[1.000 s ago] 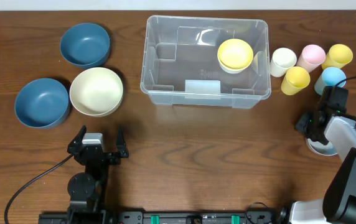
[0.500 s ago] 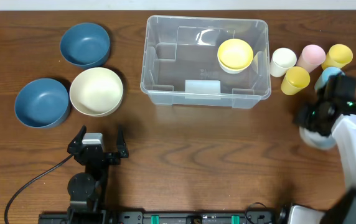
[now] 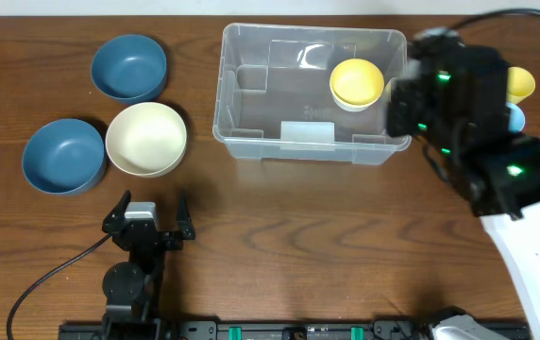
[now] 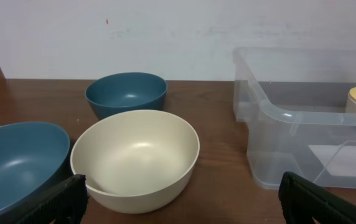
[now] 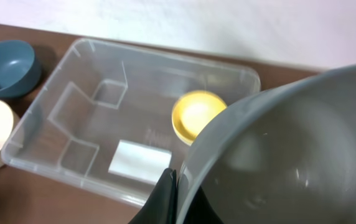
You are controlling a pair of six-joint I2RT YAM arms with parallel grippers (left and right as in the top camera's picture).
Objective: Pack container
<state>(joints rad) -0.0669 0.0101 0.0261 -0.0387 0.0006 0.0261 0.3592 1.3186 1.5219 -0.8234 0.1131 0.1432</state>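
Observation:
My right gripper is lowering the grey bowl (image 5: 290, 155), which faces up like the empty yellow bowl, and it should keep on until the grey bowl nests in the yellow bowl (image 3: 356, 81).
The clear container (image 3: 251, 142) stands at the middle back of the table with a yellow bowl (image 3: 357, 82) nested on a white one in its right end. It also shows in the right wrist view (image 5: 91, 93) and the left wrist view (image 4: 271, 112). My right gripper (image 5: 174, 185) is shut on the rim of a grey bowl (image 5: 290, 149) and holds it high above the container's right end. In the overhead view the raised right arm (image 3: 445, 90) hides that bowl. My left gripper (image 3: 147, 227) is open and empty near the front edge.
Two blue bowls (image 3: 129, 67) (image 3: 62, 156) and a cream bowl (image 3: 146, 139) sit left of the container. A yellow cup (image 3: 522, 83) and a blue cup (image 3: 514, 119) peek out right of the arm; other cups there are hidden.
My right gripper has lifted the grey bowl off the table at the right and carried it up and left, over the container's right end. The left arm has not moved.

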